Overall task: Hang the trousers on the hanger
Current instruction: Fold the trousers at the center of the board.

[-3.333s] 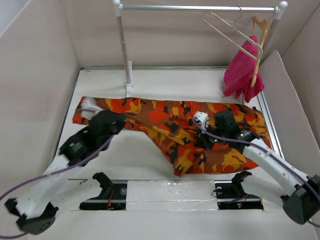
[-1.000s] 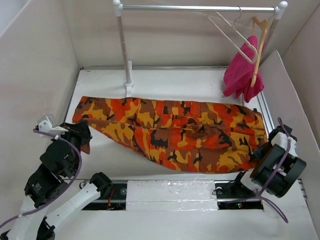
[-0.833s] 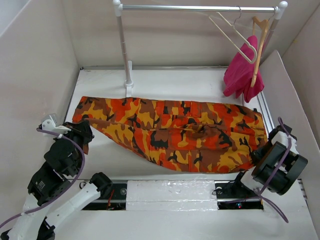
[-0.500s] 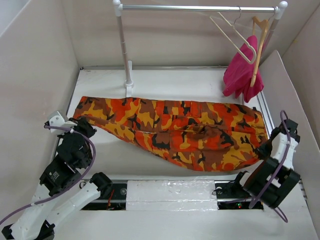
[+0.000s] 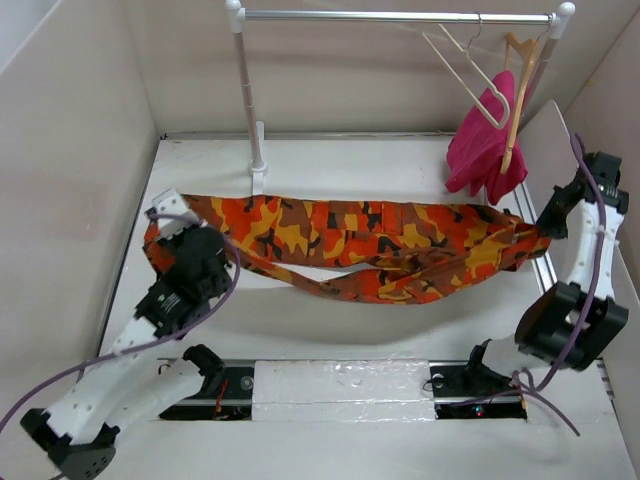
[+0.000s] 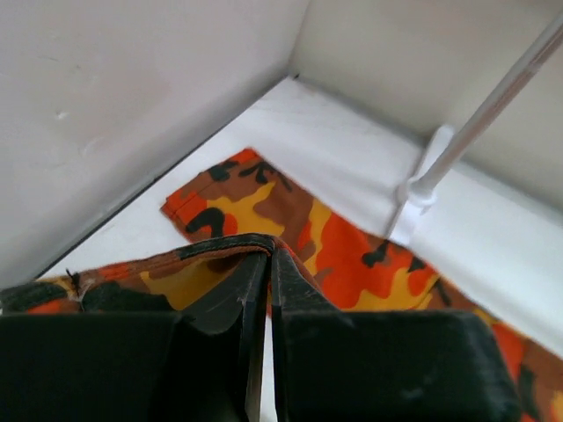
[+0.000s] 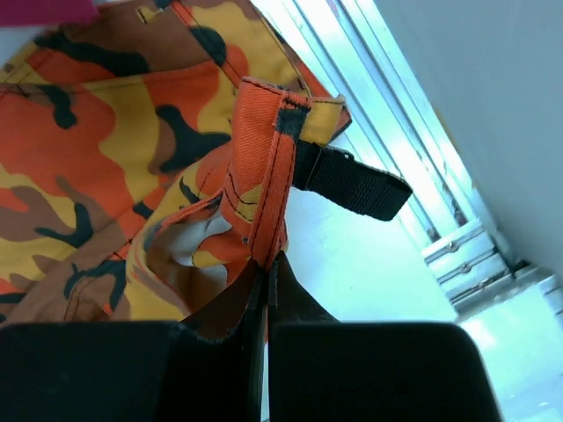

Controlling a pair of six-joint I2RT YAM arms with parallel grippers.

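Observation:
The near leg [image 5: 380,287] is stretched along the flat far leg, so my left gripper should go on toward the far leg's end [image 5: 212,209] before it lets go of the hem there.
The near leg of the camouflage trousers [image 5: 360,240] hangs stretched between my two grippers, lifted and sagging in the middle, while the far leg lies flat on the table. My left gripper [image 5: 160,232] is shut on the leg end; in the left wrist view [image 6: 266,255] the cloth hem [image 6: 220,249] is pinched between the jaws. My right gripper [image 5: 548,232] is shut on the waistband end; in the right wrist view [image 7: 266,264] the orange waistband [image 7: 268,167] with a black strap [image 7: 352,183] rises from the jaws. The pale cream hanger [image 5: 470,75] hangs on the rail at the back right, apart from both grippers.
A clothes rail [image 5: 400,16] on a white post [image 5: 246,90] stands at the back. A magenta garment [image 5: 487,140] on a tan wooden hanger [image 5: 520,60] hangs beside the cream one. Side walls close in left and right. A metal track [image 7: 396,167] runs along the right edge.
Both grippers have moved apart with the trousers' ends. The near leg has come up off the table and narrowed into a sagging band. The right arm swung far out to the right and rose a little.

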